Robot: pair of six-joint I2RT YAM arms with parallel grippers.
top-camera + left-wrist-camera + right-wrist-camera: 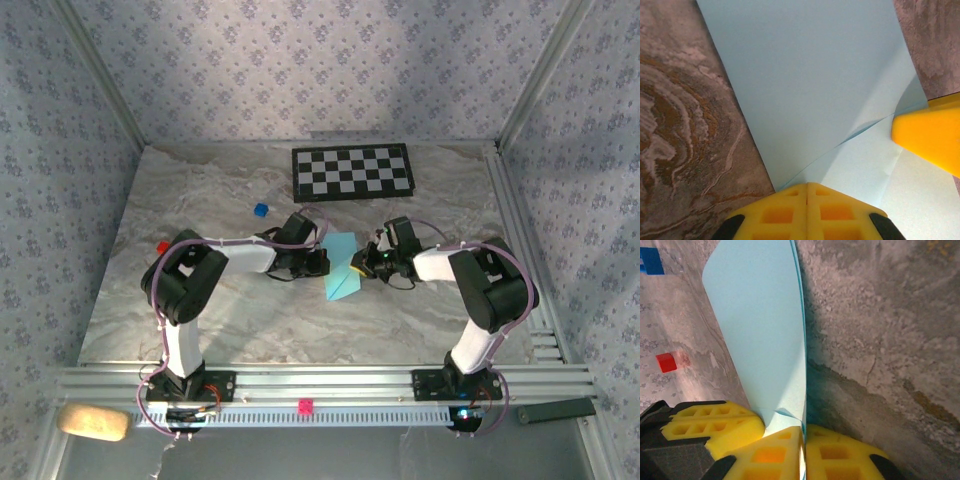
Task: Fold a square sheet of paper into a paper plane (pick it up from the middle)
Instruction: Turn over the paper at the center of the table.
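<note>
The paper's slanted crease has my left gripper's fingers on it, so my left gripper should move back to let my right gripper lift the paper and flip it over.
The square sheet of paper is light blue, folded to a point at its near end, and lies mid-table between both grippers. My left gripper is at its left edge. In the left wrist view its yellow fingers are shut, tips on the paper where a crease ends; no paper shows in their seam. My right gripper is shut on the paper's right edge; a raised flap runs into its seam. The left fingers sit close beside it.
A black-and-white checkerboard lies at the back. A small blue cube sits behind the left gripper and a red cube at the far left. Aluminium rails border the near edge and right side.
</note>
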